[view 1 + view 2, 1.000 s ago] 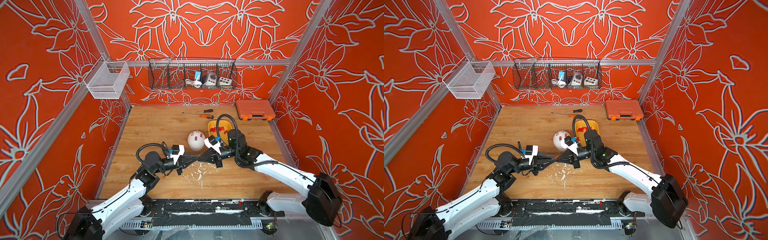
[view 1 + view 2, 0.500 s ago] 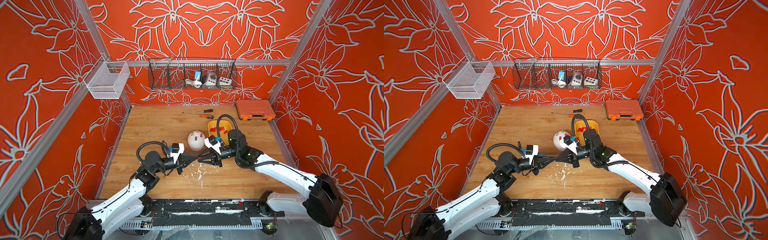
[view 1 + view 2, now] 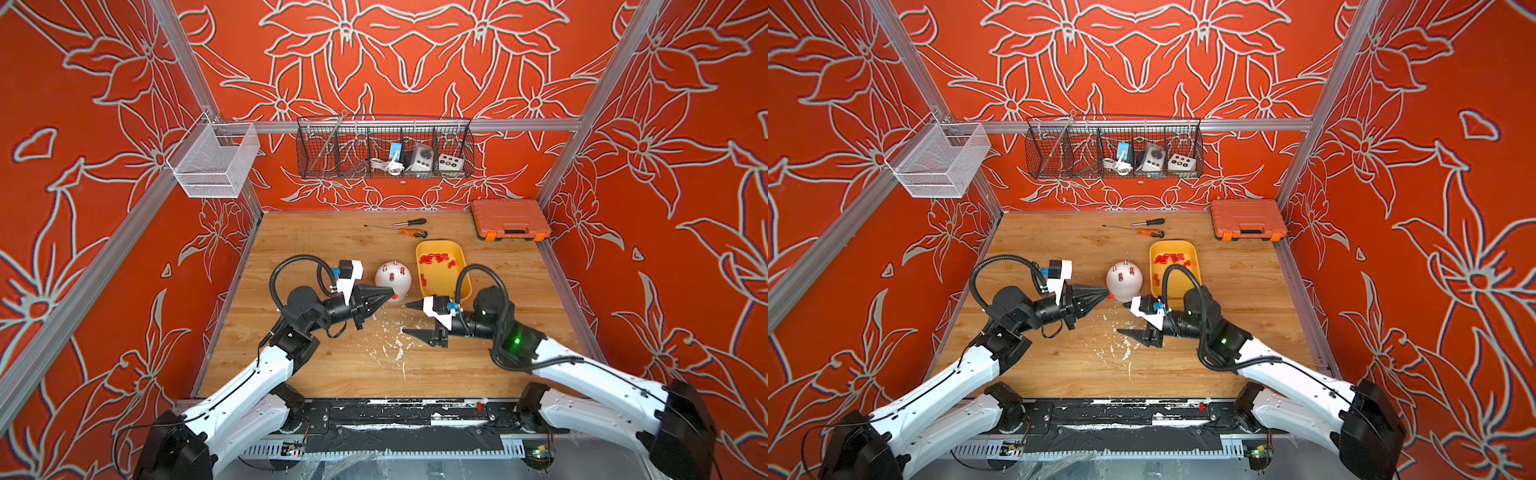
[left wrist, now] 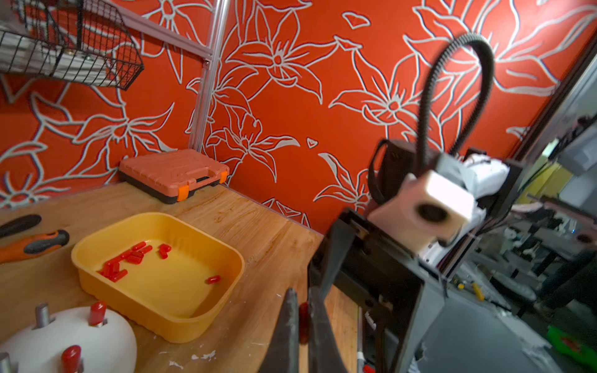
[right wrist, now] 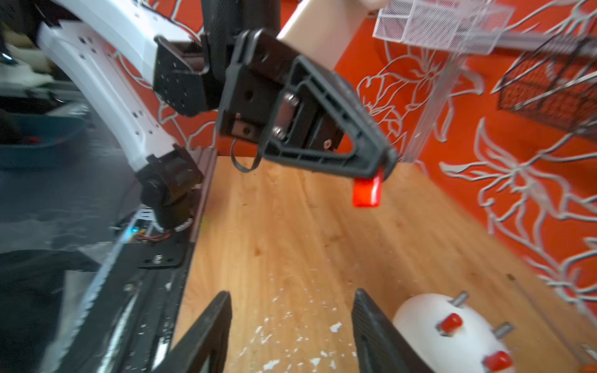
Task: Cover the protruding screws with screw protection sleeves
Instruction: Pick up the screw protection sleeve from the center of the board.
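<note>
My right gripper should move in and grab the sleeve's protruding end, because the red sleeve in my left gripper is beyond my right gripper's fingers.
A white dome stands mid-table with thin grey protruding screws on top. Two of them wear red screw protection sleeves; two pins show bare in the right wrist view. My left gripper hovers just in front of the dome, shut on one red sleeve that sticks out past its tips. My right gripper stands open and empty to the right of it, over the wood. Several more sleeves lie in the yellow tray right of the dome.
Two screwdrivers lie behind the dome. An orange tool case sits in the back right corner. A black wire basket and a white mesh basket hang on the walls. White flecks dot the wood.
The two grippers met tip to tip; the left one shut on the red sleeve. The right one has opened wide and drawn back to the right, leaving the sleeve in the left.
</note>
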You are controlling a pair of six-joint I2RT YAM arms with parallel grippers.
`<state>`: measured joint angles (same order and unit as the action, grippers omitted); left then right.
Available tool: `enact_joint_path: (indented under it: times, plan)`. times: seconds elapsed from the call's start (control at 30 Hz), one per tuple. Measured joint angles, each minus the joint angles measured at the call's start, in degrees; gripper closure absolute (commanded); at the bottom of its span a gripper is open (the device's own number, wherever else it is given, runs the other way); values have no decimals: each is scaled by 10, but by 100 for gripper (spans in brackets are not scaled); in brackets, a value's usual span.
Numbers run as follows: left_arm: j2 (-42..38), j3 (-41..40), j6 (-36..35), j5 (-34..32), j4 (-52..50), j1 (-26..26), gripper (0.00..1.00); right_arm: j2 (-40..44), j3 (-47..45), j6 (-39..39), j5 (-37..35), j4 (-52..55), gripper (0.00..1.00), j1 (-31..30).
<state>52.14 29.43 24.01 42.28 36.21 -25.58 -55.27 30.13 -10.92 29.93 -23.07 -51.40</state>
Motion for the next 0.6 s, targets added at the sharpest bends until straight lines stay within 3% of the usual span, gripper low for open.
enact_joint_path:
  times: [0.13, 0.23, 0.6]
  plan:
    - [27, 36, 75, 15, -21, 17, 100, -23, -30, -9, -110, -89, 37, -16]
    - [49, 54, 117, 40, -31, 20, 100, -43, -37, -1, -151, -156, 39, -15]
    - [73, 65, 161, 83, -48, 20, 100, -64, -28, 47, -140, -243, 43, -15]
